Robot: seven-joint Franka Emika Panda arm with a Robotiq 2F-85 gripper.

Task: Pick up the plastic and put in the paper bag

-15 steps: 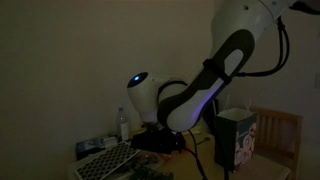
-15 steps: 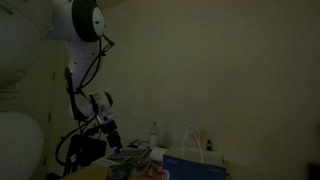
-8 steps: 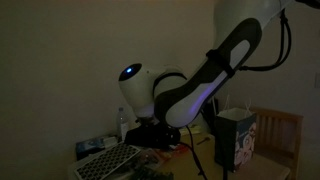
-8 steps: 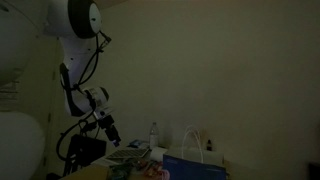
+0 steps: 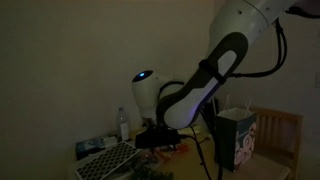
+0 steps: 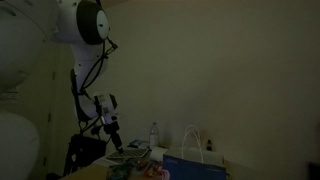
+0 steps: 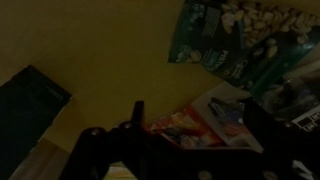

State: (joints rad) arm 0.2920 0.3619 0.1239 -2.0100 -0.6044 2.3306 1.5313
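Next, I move back over the teal packet (image 7: 222, 45) and grip it, because my open gripper is hanging over the red packets (image 7: 188, 126) and the teal printed packet is outside its fingers.
The scene is very dark. My gripper (image 7: 200, 128) is open, with one dark finger (image 7: 137, 108) on the left and one (image 7: 262, 120) on the right. Between them, below, lies the plastic (image 7: 226, 110), a small crumpled bluish wrapper with red bits, on a pale flat sheet. The gripper hangs above it and does not touch it. The paper bag (image 5: 238, 135) stands upright at the table's end, with thin handles in an exterior view (image 6: 192, 160). The gripper shows in both exterior views (image 5: 160, 138) (image 6: 113, 137); the plastic is too dark to make out there.
Flat red packets (image 7: 180, 122) lie beside the plastic. A teal and pale printed surface (image 7: 235, 40) fills the wrist view's top right. A clear bottle (image 5: 124, 124) (image 6: 153, 134) stands at the back. A keyboard-like slab (image 5: 105, 160) lies at the table's end. A wooden chair (image 5: 285, 135) stands behind the bag.
The arm's wrist has turned a little, nearly in place, over the table. The gripper stays open and empty. The objects have not moved.
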